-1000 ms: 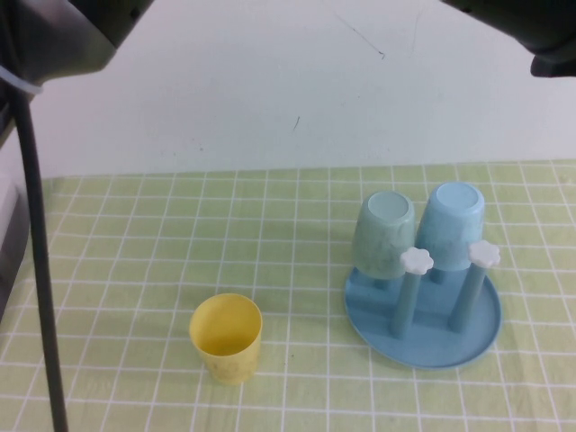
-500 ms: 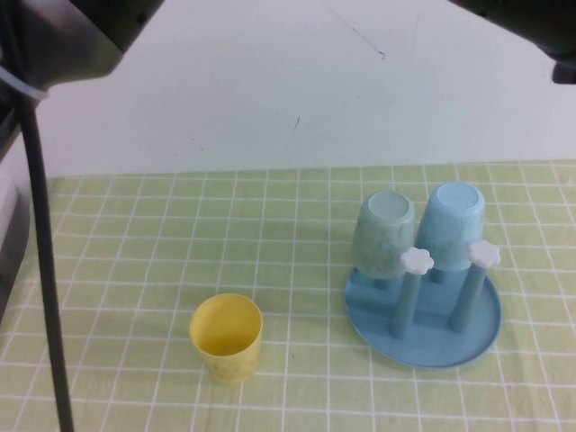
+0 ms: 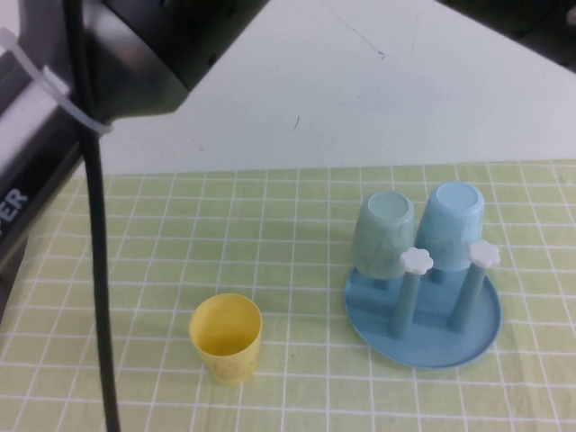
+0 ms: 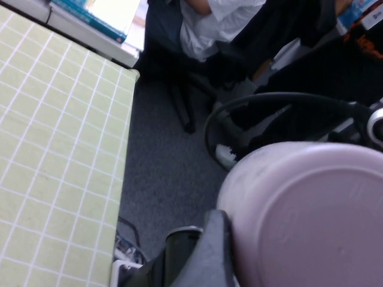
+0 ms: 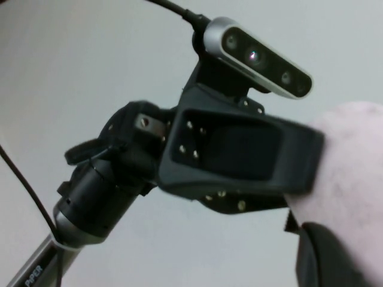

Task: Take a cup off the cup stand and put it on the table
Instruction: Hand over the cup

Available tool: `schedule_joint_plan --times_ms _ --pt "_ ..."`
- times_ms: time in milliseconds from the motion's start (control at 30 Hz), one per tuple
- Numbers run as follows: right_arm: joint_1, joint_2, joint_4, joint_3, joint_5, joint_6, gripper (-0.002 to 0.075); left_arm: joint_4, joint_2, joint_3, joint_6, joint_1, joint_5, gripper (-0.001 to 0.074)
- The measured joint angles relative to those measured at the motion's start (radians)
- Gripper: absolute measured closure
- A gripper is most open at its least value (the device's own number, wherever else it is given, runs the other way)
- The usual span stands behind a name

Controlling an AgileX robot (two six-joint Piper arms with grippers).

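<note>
The pale pink cup [image 4: 323,224] is held up in the air by both grippers, so next my left gripper opens and moves away before my right gripper lowers the cup beside the cup stand [image 3: 537,355].
The pale pink cup [image 4: 305,221] is up in the air, off the cup stand [image 3: 423,335], and does not show in the high view. My left gripper [image 4: 302,245] is shut on it, base toward its camera, with a dark finger [image 4: 209,251] against its side. In the right wrist view the left gripper [image 5: 293,161] wraps the cup [image 5: 353,179]. My right gripper [image 5: 359,251] is at the cup too, one finger [image 5: 323,263] pressed on its wall. The high view shows only the left arm [image 3: 135,63] and right arm [image 3: 522,18] along its top edge.
On the blue stand, a mint-green cup [image 3: 382,234] and a light blue cup [image 3: 450,225] sit upside down at the back; two white-capped posts [image 3: 415,261] in front are bare. A yellow cup [image 3: 226,337] stands upright on the green gridded table [image 3: 180,234].
In the high view the left arm has swung in from the left and now fills the upper left. The right arm has drawn back toward the top right corner. Nothing on the table moved.
</note>
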Motion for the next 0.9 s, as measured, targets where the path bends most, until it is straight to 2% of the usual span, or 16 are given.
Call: schedule_joint_plan --times_ms 67,133,300,433,500,533,600,667,733,800,900 --pt "0.000 0.000 0.000 0.000 0.000 -0.002 0.0683 0.024 0.002 0.000 0.019 -0.004 0.009 0.0099" --pt "0.000 0.000 0.000 0.000 -0.002 -0.004 0.0700 0.031 0.006 0.000 0.034 -0.004 0.014 0.0066" --pt "0.000 0.000 0.000 0.000 -0.066 -0.039 0.0704 0.033 0.010 -0.054 0.064 0.028 0.026 0.0046" --pt "0.000 0.011 0.000 0.000 -0.117 -0.117 0.0705 0.039 0.005 -0.130 0.065 0.088 0.028 0.0052" --pt "0.000 0.036 0.000 0.000 -0.120 -0.150 0.0705 0.075 -0.009 -0.153 0.045 0.114 0.028 0.0113" --pt "0.000 0.050 -0.005 0.000 -0.118 -0.157 0.0705 0.101 -0.019 -0.159 0.037 0.126 0.028 0.0174" --pt "0.000 0.095 -0.045 0.000 -0.100 -0.161 0.0705 0.166 -0.039 -0.164 0.016 0.136 0.030 0.0332" --pt "0.000 0.148 -0.090 -0.001 -0.075 -0.161 0.0705 0.239 -0.060 -0.167 0.005 0.138 0.033 0.0521" --pt "0.000 0.210 -0.155 -0.011 -0.043 -0.161 0.0706 0.326 -0.082 -0.167 -0.011 0.138 0.033 0.0642" --pt "0.000 0.288 -0.243 -0.040 0.001 -0.159 0.0705 0.430 -0.103 -0.167 -0.032 0.138 0.033 0.0696" --pt "0.000 0.414 -0.422 -0.118 0.096 -0.115 0.0706 0.630 -0.130 -0.167 -0.075 0.140 0.033 0.0723"
